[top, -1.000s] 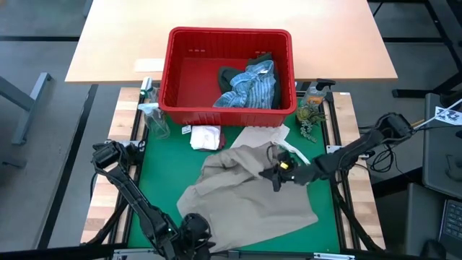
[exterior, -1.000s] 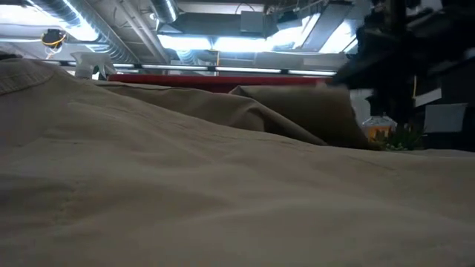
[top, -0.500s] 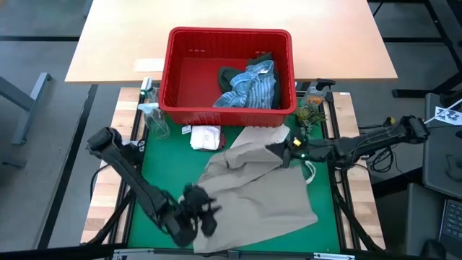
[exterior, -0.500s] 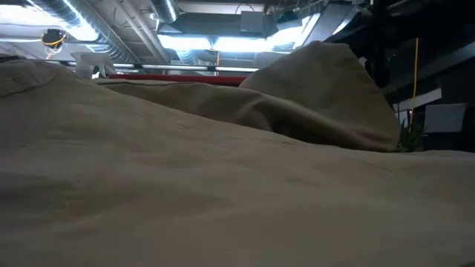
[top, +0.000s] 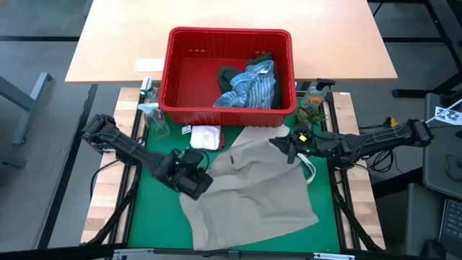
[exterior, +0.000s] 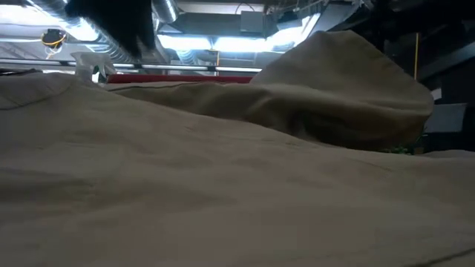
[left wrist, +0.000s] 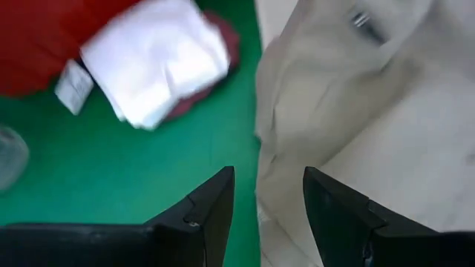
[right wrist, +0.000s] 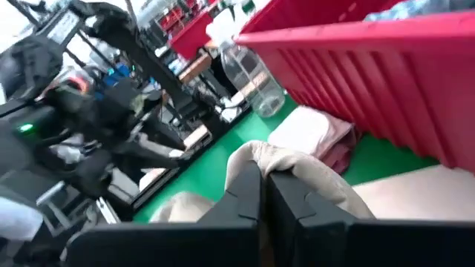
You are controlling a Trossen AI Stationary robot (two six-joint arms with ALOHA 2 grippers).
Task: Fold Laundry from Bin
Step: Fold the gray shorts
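The white strap (top: 310, 168) sticks out loose from under the tan garment. The white tote bag will therefore stay flat when I pull the garment away.
The tan garment (top: 249, 191) lies spread on the green mat (top: 155, 209), and it fills the low view (exterior: 223, 185). My right gripper (top: 290, 150) is shut on the garment's far right part. My left gripper (top: 193, 178) is open at the garment's left edge; in the left wrist view (left wrist: 263, 215) its fingers stand on either side of that edge (left wrist: 267, 148). The small white cloth (top: 206, 136) lies on the maroon cloth (left wrist: 223, 44) by the red bin (top: 180, 72). The bin holds the striped shirt (top: 253, 85) and the dark green garment (top: 229, 74). My right gripper pinches a raised fold of the tan garment (right wrist: 261, 154) between its two shut fingers (right wrist: 245, 200). It comes nearly level from the table's right side. The fold stands up as a peak (exterior: 349, 70), and the rest of the garment lies on the mat.
A flat white tote bag (top: 261, 134) lies partly under the garment, in front of the bin. A clear spray bottle (top: 154, 119) stands at the bin's left front corner. A small plant (top: 310, 112) and a bottle (top: 315, 92) stand at its right front corner.
My left gripper has gone from the near edge toward the far edge, up to the garment's left edge. My right gripper has gone toward the far right with the fold. The garment's far part has risen into a higher peak; its near part has stayed put.
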